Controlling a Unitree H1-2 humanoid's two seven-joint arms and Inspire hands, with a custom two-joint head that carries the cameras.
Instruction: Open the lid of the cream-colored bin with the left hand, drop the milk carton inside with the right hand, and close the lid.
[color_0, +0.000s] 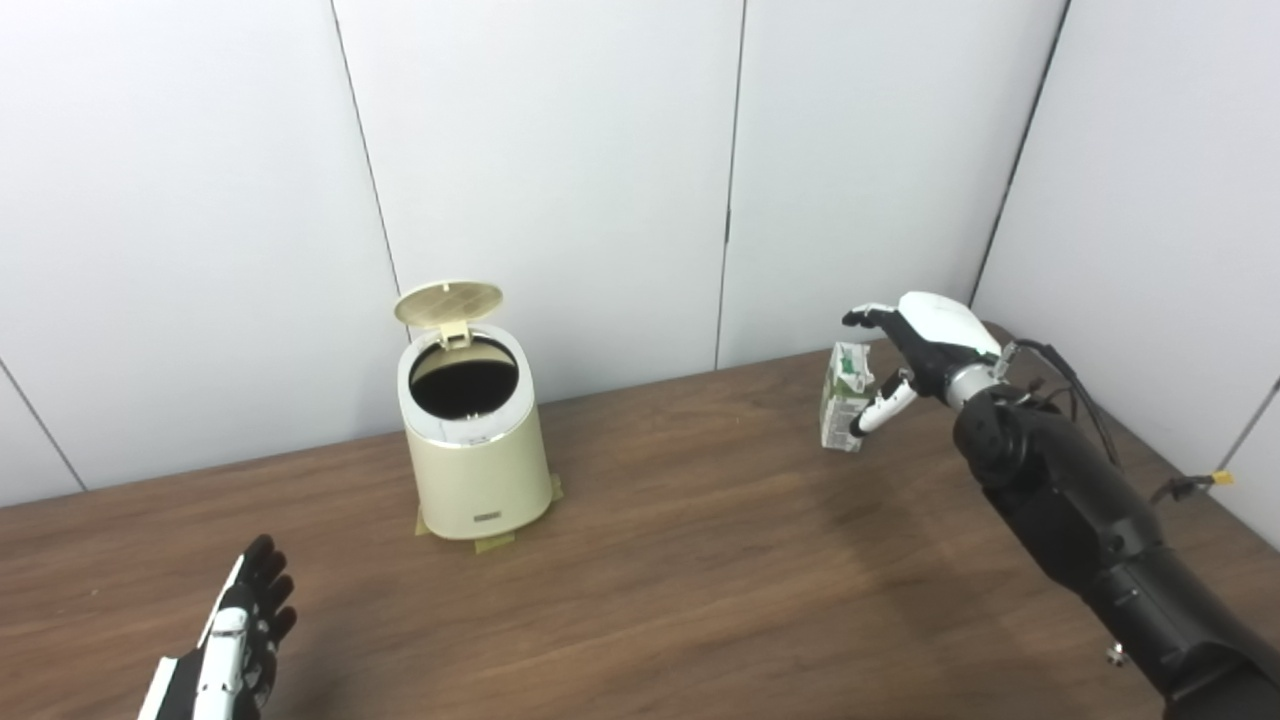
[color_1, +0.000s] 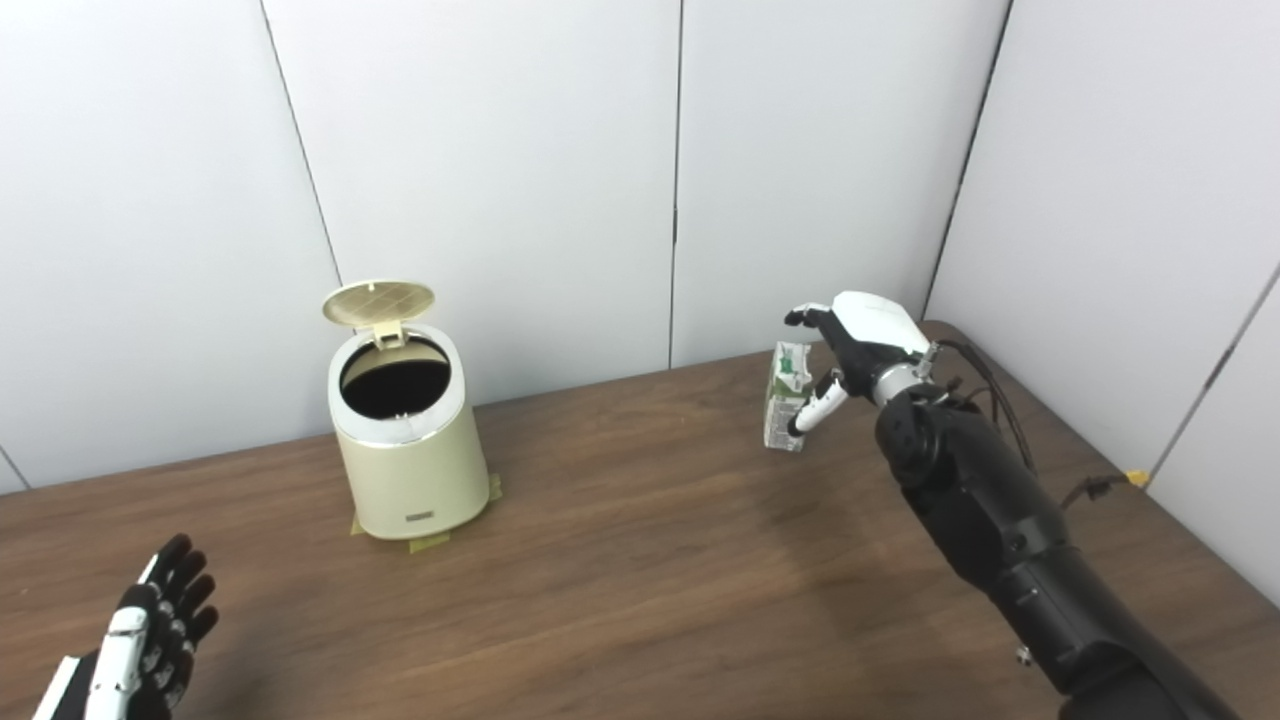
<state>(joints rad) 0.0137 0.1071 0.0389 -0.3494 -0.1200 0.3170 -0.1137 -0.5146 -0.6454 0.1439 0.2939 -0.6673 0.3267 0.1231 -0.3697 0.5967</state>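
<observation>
The round lid is tipped up on its rear hinge and unheld, so it will stay open when the robot brings the milk carton in.
The cream-colored bin stands on the table left of centre, taped down at its base. Its round lid is tipped up behind the dark opening. A small white and green milk carton stands upright at the far right of the table. My right hand is spread around the carton's right side, fingers above it and thumb beside it, not closed on it. My left hand hovers low at the near left with its fingers apart, holding nothing, well clear of the bin.
The brown wooden table runs to white wall panels at the back and right. My right arm stretches across the table's right side, with cables trailing near the right edge.
</observation>
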